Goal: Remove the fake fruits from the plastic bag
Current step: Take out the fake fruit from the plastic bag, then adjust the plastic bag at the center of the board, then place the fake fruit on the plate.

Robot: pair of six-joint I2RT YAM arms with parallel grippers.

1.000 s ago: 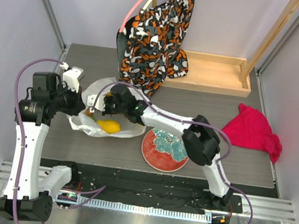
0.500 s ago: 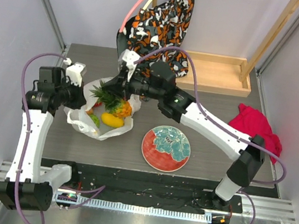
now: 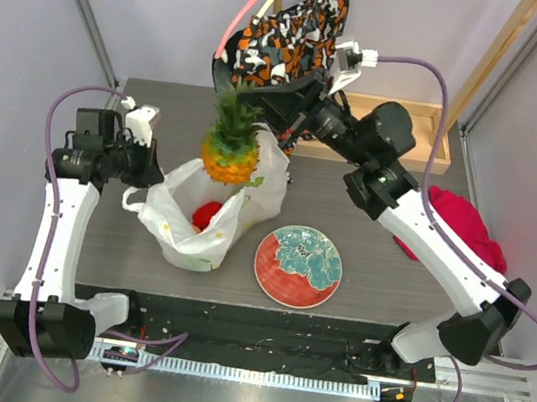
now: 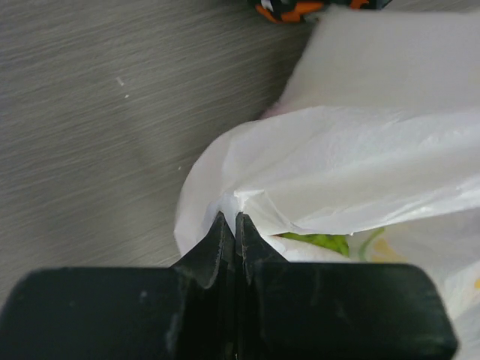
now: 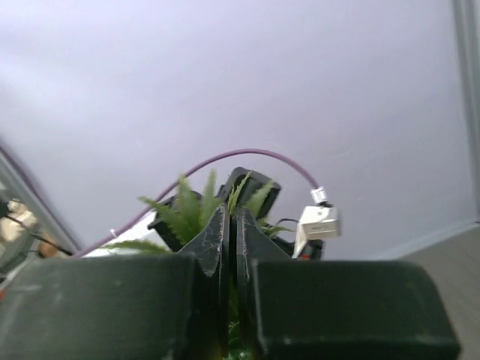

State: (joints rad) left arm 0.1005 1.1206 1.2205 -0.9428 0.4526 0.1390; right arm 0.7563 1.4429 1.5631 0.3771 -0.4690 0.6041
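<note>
The bag's raised rim point(image 3: 272, 166) is between the pineapple and the plate point(image 3: 298, 266), so my left gripper should pull the bag to the left while my right gripper brings the pineapple over.
The white plastic bag point(image 3: 201, 213) stands on the grey table, its mouth held up. My left gripper point(image 3: 148, 171) is shut on the bag's left rim point(image 4: 247, 199). My right gripper point(image 3: 246, 100) is shut on the green crown point(image 5: 193, 214) of the pineapple point(image 3: 229, 151) and holds it in the air above the bag's mouth. A red fruit point(image 3: 206, 215) shows inside the bag. In the left wrist view a green fruit point(image 4: 326, 241) shows through the bag. Other fruits are hidden.
A red-and-teal floral plate point(image 3: 298, 266) lies right of the bag. An orange-black-white cloth bag point(image 3: 282, 41) hangs at the back. A wooden tray point(image 3: 390, 133) sits at the back right, a red cloth point(image 3: 454, 234) on the right.
My right gripper has risen and moved back, lifting the pineapple up out of the bag. The bag now stands taller. My left gripper keeps its hold on the rim.
</note>
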